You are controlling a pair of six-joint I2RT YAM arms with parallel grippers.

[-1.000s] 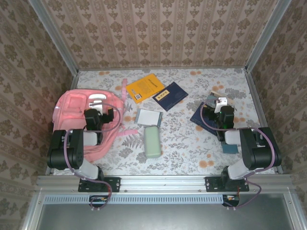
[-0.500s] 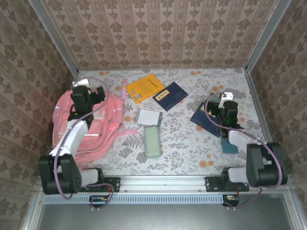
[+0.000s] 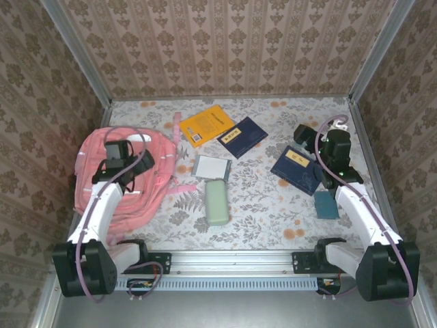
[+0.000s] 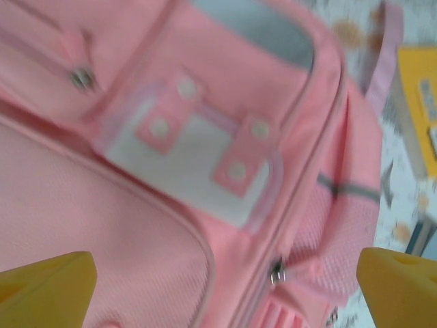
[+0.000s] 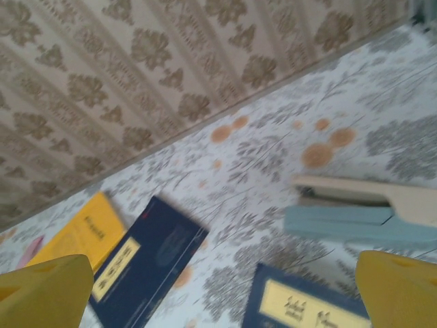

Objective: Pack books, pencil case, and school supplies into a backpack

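The pink backpack is close to the side [image 3: 83,164] and far from my right gripper, so next my left gripper moves it toward the middle [image 3: 191,176] before packing.
The pink backpack [image 3: 116,184] lies flat at the left, with my left gripper [image 3: 136,164] hovering open over its front. In the left wrist view the backpack's [image 4: 136,225] white patch and a zipper pull sit between the yellow fingers [image 4: 48,287]. Of the books, a yellow one [image 3: 205,125] and a navy one [image 3: 242,137] lie at the back centre, and a navy one with a gold label [image 3: 297,169] lies at the right. The mint pencil case [image 3: 217,201] lies in the middle, below a whitish-grey pad [image 3: 210,167]. My right gripper [image 3: 305,134] hangs open above the table, beyond the gold-label book [image 5: 307,304].
A small teal piece [image 3: 326,204] lies beside the right arm. A beige and pale blue stapler-like item [image 5: 362,212] rests on the floral table [image 3: 266,198] ahead of the right gripper. Wallpapered walls close in the back and both sides. A pink strap [image 3: 177,126] trails towards the yellow book.
The left arm reached out over the backpack's top, then drew back over its front. The right arm rose, uncovering the gold-label navy book.
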